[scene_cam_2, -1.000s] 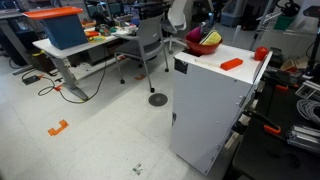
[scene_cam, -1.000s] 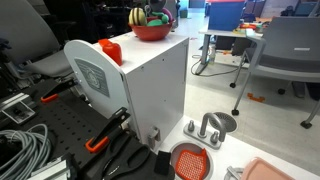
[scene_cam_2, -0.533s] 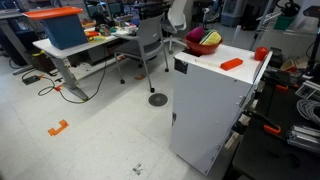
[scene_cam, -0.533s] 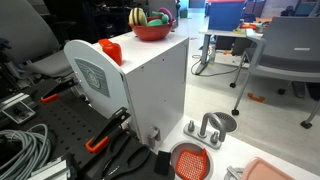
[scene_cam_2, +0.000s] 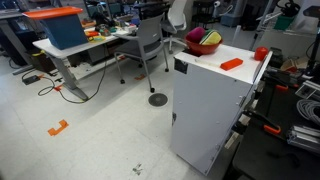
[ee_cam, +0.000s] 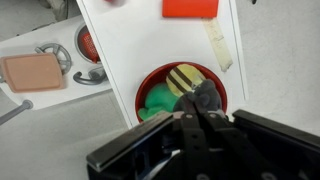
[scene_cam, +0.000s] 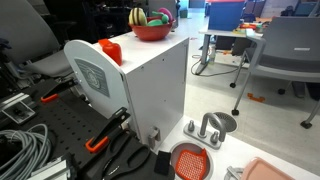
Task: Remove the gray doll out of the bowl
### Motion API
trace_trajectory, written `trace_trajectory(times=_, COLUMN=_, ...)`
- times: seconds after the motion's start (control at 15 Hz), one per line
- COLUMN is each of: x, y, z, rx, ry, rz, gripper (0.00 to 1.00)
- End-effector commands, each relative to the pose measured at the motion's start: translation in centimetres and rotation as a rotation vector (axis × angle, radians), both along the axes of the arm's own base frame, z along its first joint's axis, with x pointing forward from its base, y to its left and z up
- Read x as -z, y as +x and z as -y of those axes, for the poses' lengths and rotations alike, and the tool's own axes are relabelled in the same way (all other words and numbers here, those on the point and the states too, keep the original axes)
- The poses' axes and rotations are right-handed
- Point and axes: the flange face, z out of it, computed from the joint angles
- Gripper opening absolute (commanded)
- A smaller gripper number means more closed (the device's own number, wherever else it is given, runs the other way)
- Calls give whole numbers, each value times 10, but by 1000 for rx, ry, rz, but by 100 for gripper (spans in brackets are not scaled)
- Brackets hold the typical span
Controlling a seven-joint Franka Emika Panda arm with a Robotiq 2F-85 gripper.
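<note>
The gray doll point(ee_cam: 207, 95) is in my fingers, and the white cabinet top point(scene_cam_2: 247, 58) beside the orange-red block is free. I should keep moving there and let the doll go.
The red bowl point(ee_cam: 150, 80) stands on the white cabinet top and shows in both exterior views point(scene_cam: 151, 32) point(scene_cam_2: 205, 45). It holds a yellow-and-black striped toy point(ee_cam: 183, 77) and a green toy point(ee_cam: 157, 100). The gray doll point(ee_cam: 205, 96) hangs over the bowl's right part, right at my fingertips. My gripper point(ee_cam: 199, 113) reaches down from above with its fingers close together, pinching the doll's near side. In both exterior views the gripper is out of frame, and the doll cannot be made out there.
An orange-red block point(ee_cam: 190, 8) point(scene_cam_2: 230, 63) and a strip of tape point(ee_cam: 218, 45) lie on the white cabinet point(scene_cam: 150, 85). On a white counter beside it are an orange-red grid disc point(scene_cam: 190, 161), a metal part point(scene_cam: 212, 126) and a pink tray point(ee_cam: 33, 72). Chairs and desks stand around.
In an exterior view the gray doll over the bowl has been lifted out of sight, so more of the green toy shows. Nothing else has moved.
</note>
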Motion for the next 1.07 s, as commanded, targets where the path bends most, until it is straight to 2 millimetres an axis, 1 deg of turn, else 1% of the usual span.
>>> trace_trajectory(times=0.0, x=-13, y=-20, z=-7, rx=-46, ry=-45, rz=0, gripper=1)
trace_trajectory(times=0.47, x=-20, y=-38, z=-13, rx=-80, ry=-74, rz=0, gripper=1)
trace_trajectory(times=0.6, x=-19, y=-41, z=-13, rx=-87, ry=-80, rz=-8, gripper=12)
trace_trajectory(times=0.67, x=-19, y=-42, z=-13, rx=-92, ry=-86, rz=-13, gripper=32)
trace_trajectory(times=0.73, x=-18, y=-43, z=-14, rx=-90, ry=-99, rz=-18, gripper=34)
trace_trajectory(times=0.8, x=-19, y=-44, z=-14, rx=-89, ry=-107, rz=-20, gripper=40)
trace_trajectory(times=1.0, x=-19, y=-45, z=-15, rx=-92, ry=-122, rz=-22, gripper=62)
